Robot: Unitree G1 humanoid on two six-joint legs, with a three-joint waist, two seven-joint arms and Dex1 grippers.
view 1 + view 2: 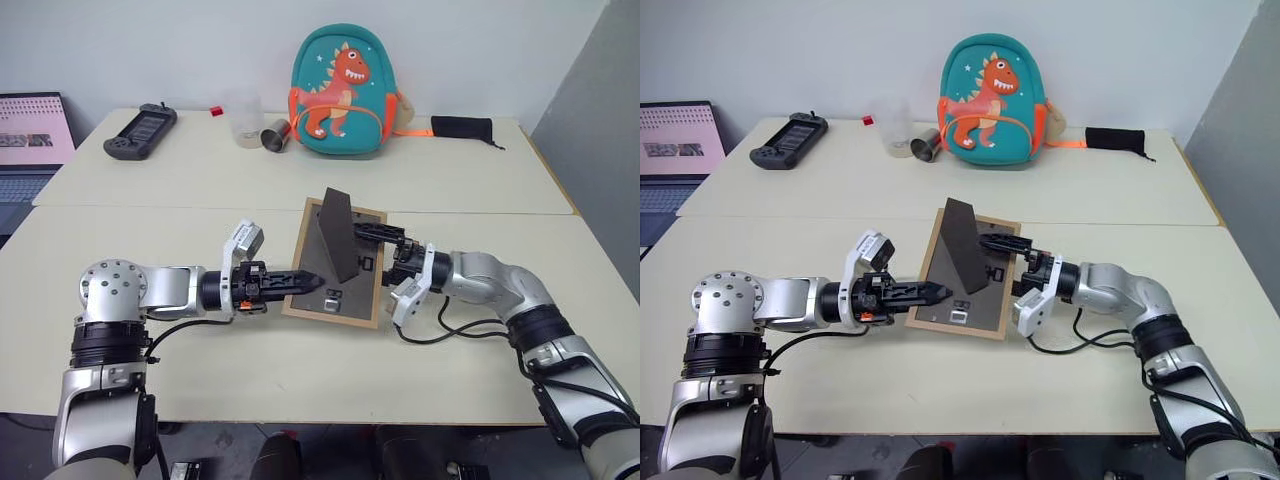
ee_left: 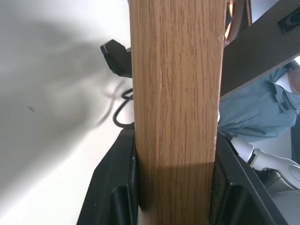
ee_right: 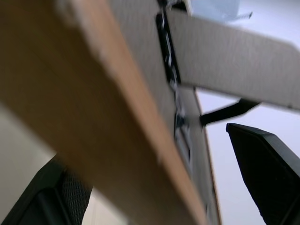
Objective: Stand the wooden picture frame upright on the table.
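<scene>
My left gripper has the picture frame, dark back up [image 1: 316, 250]. Next, my right gripper grips the opposite edge [image 1: 378, 296] of the picture frame and flips it over as my left gripper lets go.
The wooden picture frame [image 1: 350, 300] is in the middle of the table [image 1: 200, 370], dark back panel facing up, its hinged stand [image 1: 340, 235] swung out and pointing upward. My left gripper [image 1: 300, 282] is shut on the frame's left edge; in the left wrist view the light-wood edge [image 2: 176, 108] fills the gap between both fingers [image 2: 115, 187]. My right gripper [image 1: 385, 255] is open and straddles the frame's right edge. One finger [image 3: 267, 164] hovers over the back near the stand and the other [image 3: 47, 197] is under the frame [image 3: 108, 112]. The picture side is hidden.
Along the far side are a teal dinosaur backpack [image 1: 340, 92], a clear cup [image 1: 245, 118], a metal cup [image 1: 275, 137], a handheld game console [image 1: 140, 131] and a black pouch [image 1: 462, 128]. A laptop [image 1: 30, 140] stands at the left. A person's blue sleeve [image 2: 253, 112] is in the left wrist view.
</scene>
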